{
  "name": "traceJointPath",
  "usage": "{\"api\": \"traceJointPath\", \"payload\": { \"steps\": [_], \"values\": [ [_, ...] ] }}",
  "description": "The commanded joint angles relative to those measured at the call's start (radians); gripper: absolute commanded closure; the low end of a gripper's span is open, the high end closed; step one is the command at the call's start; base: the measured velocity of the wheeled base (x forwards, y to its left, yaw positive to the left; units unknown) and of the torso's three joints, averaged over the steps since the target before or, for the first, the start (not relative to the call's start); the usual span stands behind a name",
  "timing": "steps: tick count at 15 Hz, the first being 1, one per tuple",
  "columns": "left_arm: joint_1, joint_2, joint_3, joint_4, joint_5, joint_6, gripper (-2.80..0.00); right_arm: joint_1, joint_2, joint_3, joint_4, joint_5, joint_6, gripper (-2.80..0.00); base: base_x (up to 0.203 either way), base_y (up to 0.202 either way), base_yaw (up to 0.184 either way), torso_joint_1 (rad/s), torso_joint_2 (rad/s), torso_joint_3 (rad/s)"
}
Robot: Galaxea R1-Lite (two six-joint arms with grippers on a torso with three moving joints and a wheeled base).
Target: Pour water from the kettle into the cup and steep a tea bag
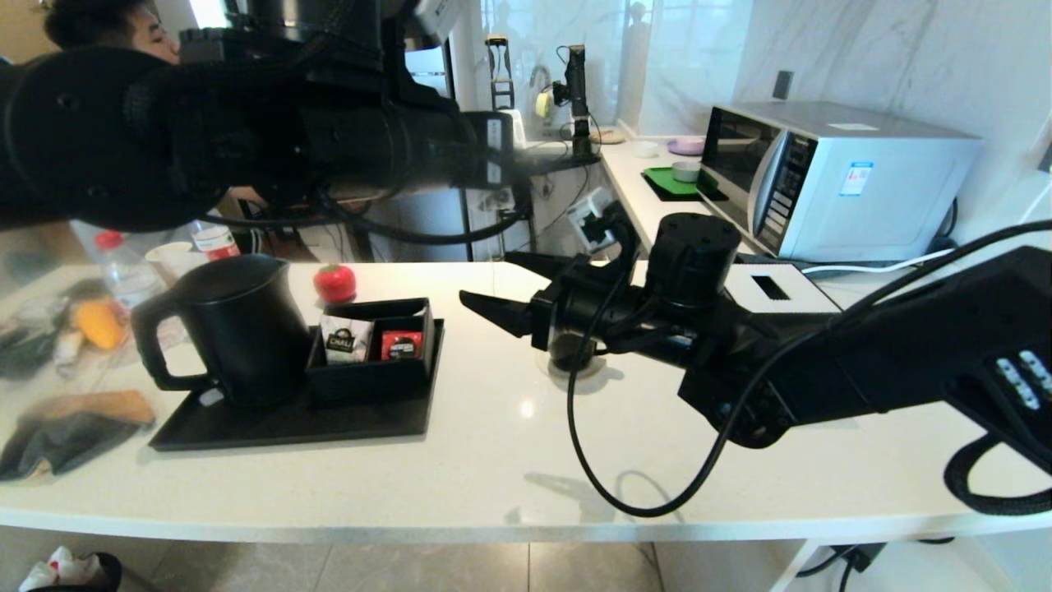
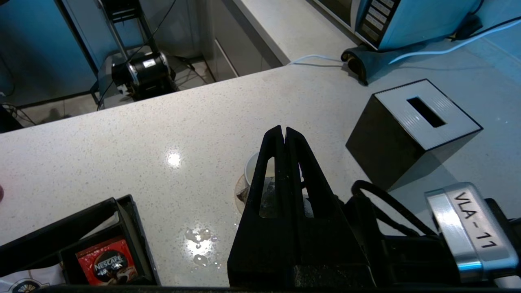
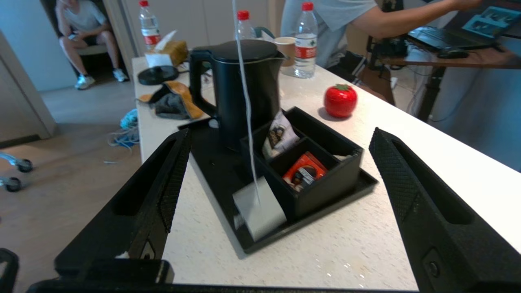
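Note:
The flat pale square (image 3: 259,208) at the end of the string (image 3: 247,100) looks like a tag. The tea bag will hang below on the string when I carry the tag.
The black kettle (image 1: 238,329) (image 3: 244,81) stands upright on a tray at the left. The cup (image 1: 563,355), white inside (image 2: 251,167), sits on the counter under my right wrist. My left gripper (image 2: 283,131) is directly above the cup and shut on the string of the tea bag. The tea bag's pale paper tag (image 3: 260,209) (image 2: 266,195) dangles from that white string in the air. It hangs between the wide-apart fingers of my right gripper (image 1: 485,278) (image 3: 280,132), which is open and points toward the kettle. My left arm (image 1: 370,140) crosses the top of the head view.
The black tray (image 1: 288,423) also carries a divided box holding a white sachet (image 1: 345,341) and a red sachet (image 1: 401,344). A red tomato-shaped object (image 1: 334,282) lies behind it. Spilled water drops (image 2: 195,244) are beside the cup. A black tissue box (image 2: 407,130) and microwave (image 1: 830,177) stand to the right.

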Motion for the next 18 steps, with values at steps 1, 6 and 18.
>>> {"api": "traceJointPath", "payload": {
  "steps": [1,6,18],
  "values": [
    [-0.007,-0.001,-0.001,0.0,0.002,-0.001,0.0,0.009,0.011,-0.019,-0.012,0.004,0.013,-2.8,0.0,0.0,0.0,0.0,0.0,0.0],
    [-0.007,-0.006,-0.004,0.0,0.003,0.0,0.0,0.009,0.027,-0.012,-0.022,0.005,0.017,-2.8,0.0,0.0,0.0,0.0,0.0,0.0],
    [-0.007,-0.007,-0.011,0.0,0.003,0.003,0.0,0.011,0.062,0.007,-0.091,0.005,0.048,-2.8,0.0,0.0,0.0,0.0,0.0,0.0]
  ]
}}
